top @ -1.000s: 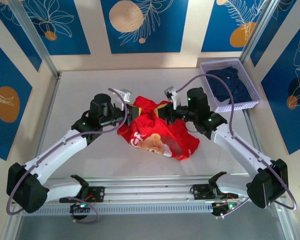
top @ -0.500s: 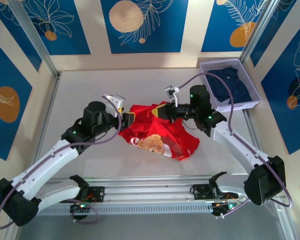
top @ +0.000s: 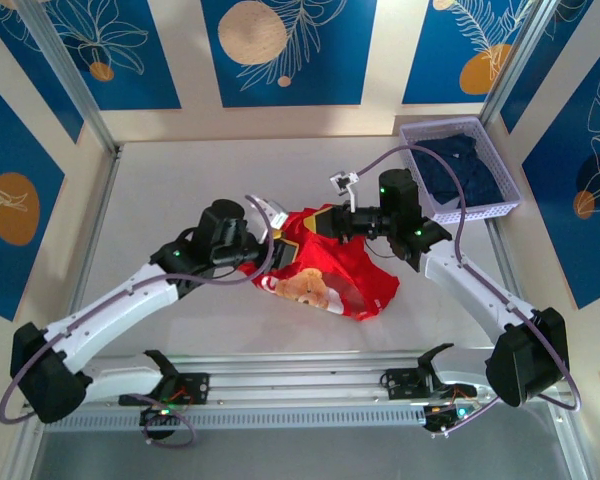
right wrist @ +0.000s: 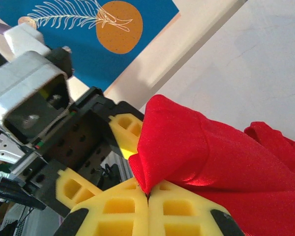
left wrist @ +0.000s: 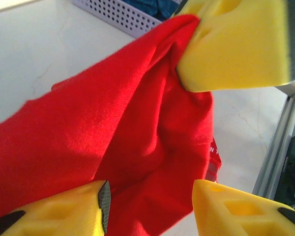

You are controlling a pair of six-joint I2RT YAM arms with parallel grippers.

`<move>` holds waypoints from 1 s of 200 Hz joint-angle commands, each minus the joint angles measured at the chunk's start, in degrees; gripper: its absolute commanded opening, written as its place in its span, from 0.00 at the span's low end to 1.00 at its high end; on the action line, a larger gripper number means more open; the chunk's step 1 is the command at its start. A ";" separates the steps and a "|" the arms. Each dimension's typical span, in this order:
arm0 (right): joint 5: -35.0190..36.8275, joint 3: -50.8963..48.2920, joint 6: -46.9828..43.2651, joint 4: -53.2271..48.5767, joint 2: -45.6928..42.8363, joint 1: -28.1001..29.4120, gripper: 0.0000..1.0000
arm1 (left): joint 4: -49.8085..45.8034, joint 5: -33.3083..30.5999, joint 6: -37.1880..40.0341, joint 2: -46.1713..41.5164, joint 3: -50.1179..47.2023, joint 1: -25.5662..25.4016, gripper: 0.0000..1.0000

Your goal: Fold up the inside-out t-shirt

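I should hold the tip of the t-shirt's bunched fold (right wrist: 147, 169) with my left gripper while my right gripper opens and grabs the cloth farther in, because my right gripper pinches only that tip.
The inside-out t-shirt (top: 355, 265) lies bunched in the middle of the table, bright red, with a tan-and-white printed picture (top: 305, 288) showing at its near left. My right gripper (top: 325, 222) is shut on a fold of the shirt's far edge, with the red cloth (right wrist: 196, 147) pinched between its yellow fingertips (right wrist: 148, 195) and lifted a little. My left gripper (top: 283, 222) faces it from the left with its jaws apart. In the left wrist view the red cloth (left wrist: 113, 137) hangs between my spread left gripper (left wrist: 150, 209), just below the right gripper's fingers (left wrist: 236, 44).
A lavender mesh basket (top: 480, 212) holding dark navy clothing (top: 465, 165) stands at the back right, close behind the right arm. Metal frame rails run along the table's sides (top: 95, 215) and near edge. Bare table lies to the left and behind the shirt.
The left gripper let go of the shirt, drew back to the left, then came in again to the right with jaws apart around the cloth. The right gripper kept its hold.
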 commanded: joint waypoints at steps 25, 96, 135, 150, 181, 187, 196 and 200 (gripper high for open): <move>-1.47 0.46 0.57 0.87 -1.10 -0.45 0.00 | 0.71 0.15 -0.03 3.03 4.18 0.79 0.46; 0.65 0.60 -1.28 -1.48 -1.68 -0.71 0.00 | 2.00 2.80 -0.12 4.32 5.71 1.31 0.12; 7.01 3.84 -8.42 -10.28 -2.43 -0.50 0.00 | 3.22 9.60 -3.25 -0.08 4.67 3.10 0.00; 11.96 5.38 -11.41 -14.20 -2.88 0.19 0.03 | 4.75 12.55 -6.90 -2.02 4.00 4.41 0.00; 24.47 8.70 -14.07 -20.35 -3.02 3.42 0.20 | 5.19 15.14 -14.68 -3.46 4.20 6.14 0.00; 27.35 9.59 -14.35 -21.76 -2.82 4.28 0.25 | 5.18 15.07 -16.00 -3.61 4.37 6.40 0.00; 32.28 10.93 -14.55 -24.28 -2.66 5.69 0.29 | 4.99 15.00 -17.20 -3.70 4.60 6.67 0.00; 34.68 11.49 -14.62 -25.40 -2.68 6.29 0.31 | 4.75 14.89 -17.45 -3.78 4.64 6.76 0.00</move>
